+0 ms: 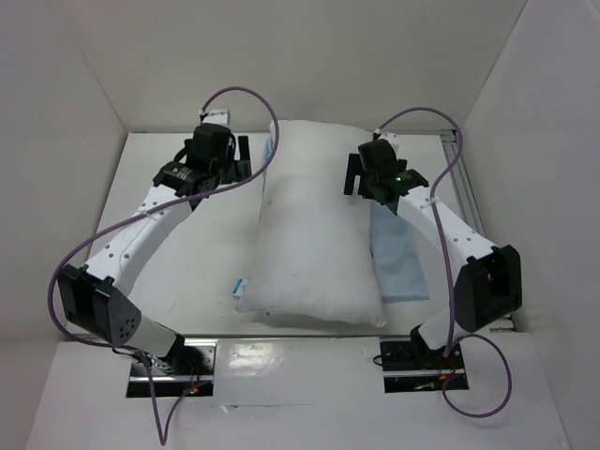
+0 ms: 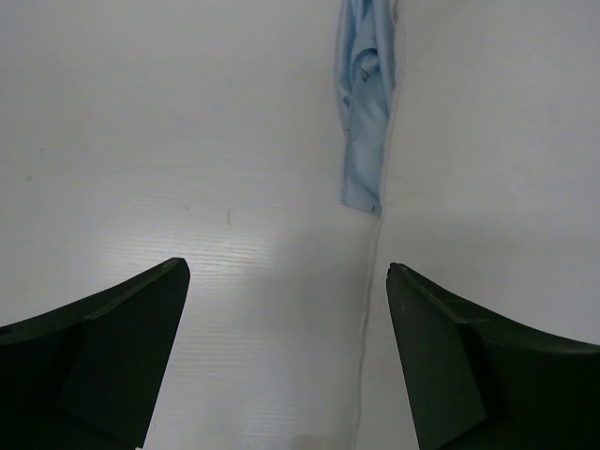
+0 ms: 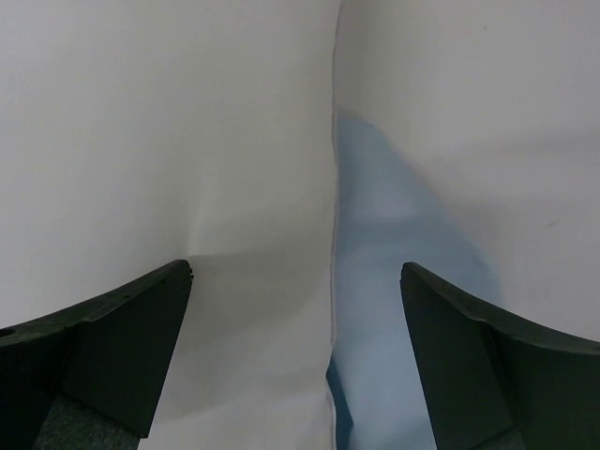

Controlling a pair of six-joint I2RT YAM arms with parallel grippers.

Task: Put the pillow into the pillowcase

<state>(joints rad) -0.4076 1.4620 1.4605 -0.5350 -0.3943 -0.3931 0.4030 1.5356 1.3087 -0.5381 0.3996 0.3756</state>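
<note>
The pillow is lying over the light blue pillowcase (image 1: pixel 398 262). My left gripper should go on moving in over the pillow's white top (image 1: pixel 282 174) until its open fingers close there.
The pillow (image 1: pixel 314 225) is a plump white cushion lying lengthwise in the middle of the table, with its small tag (image 1: pixel 241 286) at the near left corner. The pillowcase (image 1: pixel 398 267) is thin light blue fabric lying under it. It sticks out along the pillow's right side, and a strip shows at the far left corner (image 1: pixel 269 155). My left gripper (image 1: pixel 241 152) is open and empty over the pillow's far left edge; in the left wrist view (image 2: pixel 289 272) the blue strip (image 2: pixel 364 112) lies ahead. My right gripper (image 1: pixel 353 175) is open and empty over the pillow's (image 3: pixel 169 141) far right edge, above the pillowcase (image 3: pixel 394 244).
White walls (image 1: pixel 94 84) enclose the table on the left, back and right. A metal rail (image 1: pixel 461 164) runs along the right side. Purple cables (image 1: pixel 244 94) loop above both arms. Bare table (image 1: pixel 202 262) lies left of the pillow.
</note>
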